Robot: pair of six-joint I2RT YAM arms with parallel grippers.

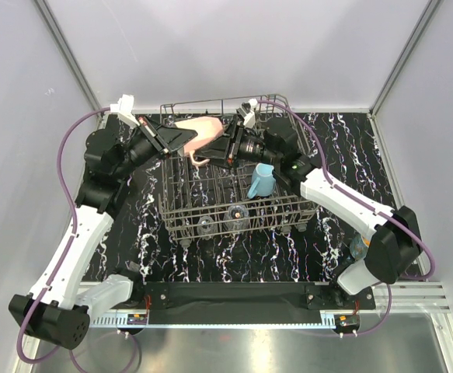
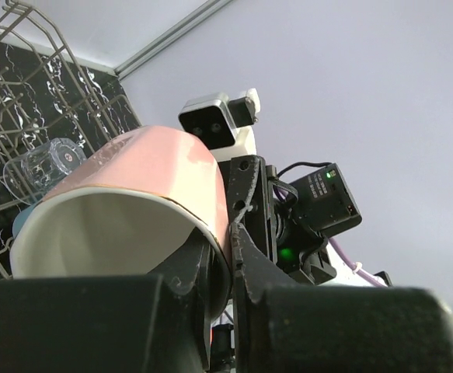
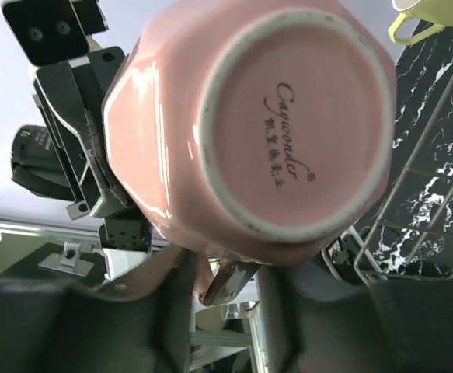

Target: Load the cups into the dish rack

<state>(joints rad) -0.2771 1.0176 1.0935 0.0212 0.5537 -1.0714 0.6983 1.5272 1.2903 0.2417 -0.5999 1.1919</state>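
My left gripper is straddling the pink mug's rim (image 2: 193, 217). It should open and move away, so that my right gripper stays on the mug's handle to lower the mug with its rim down.
A pink mug (image 1: 203, 128) hangs on its side over the back of the dark wire dish rack (image 1: 234, 102), between both grippers. My left gripper (image 1: 181, 140) is shut on its rim, one finger inside and one outside, as the left wrist view (image 2: 228, 233) shows on the mug (image 2: 156, 167). My right gripper (image 1: 213, 149) faces the mug's base (image 3: 288, 116), and its fingers (image 3: 224, 272) are still closing on the handle. A light blue mug (image 1: 261, 181) and three clear glasses (image 1: 238, 211) sit in the rack. A yellow mug (image 3: 436, 9) shows at the rack's edge.
The rack fills the middle of the black marbled table (image 1: 350, 148). Its upright tines (image 3: 436, 194) stand close below the pink mug. A bluish object (image 1: 358, 245) sits by the right arm's base. Grey walls close in the back and sides.
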